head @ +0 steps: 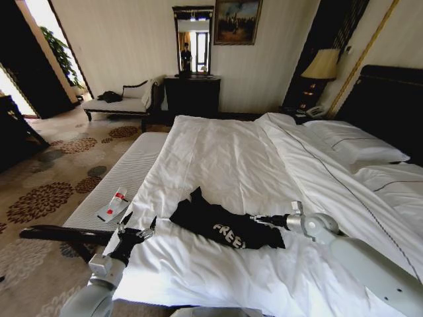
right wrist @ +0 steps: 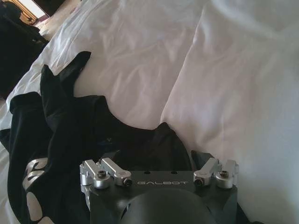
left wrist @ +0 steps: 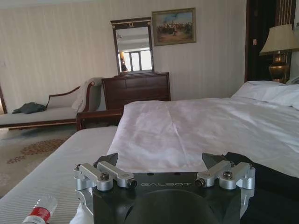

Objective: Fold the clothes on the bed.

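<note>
The white lettering point(head: 229, 236) is close to the T-shirt's near edge point(head: 210, 218), so I expect the hidden lower part of the T-shirt to fall down when I raise its shoulders.
The clothes, a black T-shirt point(head: 225, 224) with white lettering, lie crumpled on the white duvet of the bed point(head: 231, 145) near its foot. My right gripper point(head: 256, 217) reaches in from the right at the shirt's edge. In the right wrist view this right gripper point(right wrist: 156, 158) stands open, its fingers spread with the T-shirt point(right wrist: 60, 140) bunched between and beyond them. My left gripper point(head: 138, 224) hovers open at the bed's left corner, a short way left of the shirt. The left gripper point(left wrist: 163, 161) holds nothing, and the T-shirt point(left wrist: 273, 175) lies off to its side.
A padded bench point(head: 125, 175) runs along the bed's foot with a water bottle point(head: 117, 200) on it. Pillows point(head: 357, 142) and the dark headboard point(head: 390, 99) are at the right. A chaise lounge point(head: 122, 102), a dresser point(head: 193, 92) and a lamp point(head: 322, 66) stand by the far wall.
</note>
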Robot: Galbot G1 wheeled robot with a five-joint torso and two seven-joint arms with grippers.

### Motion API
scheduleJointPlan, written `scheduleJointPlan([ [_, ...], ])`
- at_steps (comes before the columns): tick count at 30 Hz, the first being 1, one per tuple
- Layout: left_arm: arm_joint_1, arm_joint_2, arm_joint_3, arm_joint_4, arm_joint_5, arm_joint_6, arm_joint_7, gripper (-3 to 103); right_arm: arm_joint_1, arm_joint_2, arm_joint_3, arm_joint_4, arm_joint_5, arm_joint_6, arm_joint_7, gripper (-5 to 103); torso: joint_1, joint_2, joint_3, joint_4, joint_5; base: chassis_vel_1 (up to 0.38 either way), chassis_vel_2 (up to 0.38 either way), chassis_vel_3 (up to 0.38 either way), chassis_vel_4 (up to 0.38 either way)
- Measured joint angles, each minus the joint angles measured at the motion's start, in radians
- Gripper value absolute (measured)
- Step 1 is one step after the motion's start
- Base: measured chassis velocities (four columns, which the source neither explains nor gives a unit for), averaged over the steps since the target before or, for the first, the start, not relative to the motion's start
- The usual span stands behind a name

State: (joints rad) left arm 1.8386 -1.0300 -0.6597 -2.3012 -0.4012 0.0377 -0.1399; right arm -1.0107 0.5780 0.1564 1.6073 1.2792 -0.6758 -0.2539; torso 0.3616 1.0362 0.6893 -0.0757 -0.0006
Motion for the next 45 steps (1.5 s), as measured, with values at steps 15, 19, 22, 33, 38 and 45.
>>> scheduleJointPlan([
  [15,0.006,-0.011,-0.015,-0.017,0.001,-0.008,-0.010,100,0.045,0.010,-0.049,-0.033,-0.014,0.009,0.001,39,0.000,0.000,0.000,0.0002,0.0000,0.000,0.000,0.000,0.000],
  [19,0.007,-0.013,-0.013,-0.017,0.003,-0.008,-0.010,100,0.045,0.004,-0.049,-0.030,-0.013,0.011,0.000,28,0.000,0.000,0.000,0.0002,0.0000,0.000,0.000,0.000,0.000],
  [22,0.010,-0.013,-0.013,-0.017,0.003,-0.009,-0.010,100,0.045,0.003,-0.049,-0.027,-0.012,0.011,0.000,18,0.000,0.000,0.000,0.0001,0.0000,0.000,0.000,0.000,0.000],
  [33,0.010,-0.005,-0.012,-0.011,-0.001,-0.001,-0.014,100,0.029,0.006,-0.045,-0.003,-0.016,0.016,-0.003,2,0.000,0.000,0.000,0.0002,0.0000,0.000,0.000,0.000,0.000],
  [38,0.004,0.043,-0.019,-0.011,-0.057,0.018,0.028,100,0.006,0.007,-0.027,0.012,-0.019,0.020,-0.003,2,0.000,0.000,0.000,0.0003,-0.0001,0.000,0.000,0.000,0.000],
  [45,-0.127,0.287,-0.031,0.032,-0.243,0.061,0.138,100,-0.012,0.005,-0.007,0.025,-0.026,0.022,-0.003,2,0.000,0.000,0.000,-0.0005,-0.0002,0.000,0.000,0.000,0.000],
])
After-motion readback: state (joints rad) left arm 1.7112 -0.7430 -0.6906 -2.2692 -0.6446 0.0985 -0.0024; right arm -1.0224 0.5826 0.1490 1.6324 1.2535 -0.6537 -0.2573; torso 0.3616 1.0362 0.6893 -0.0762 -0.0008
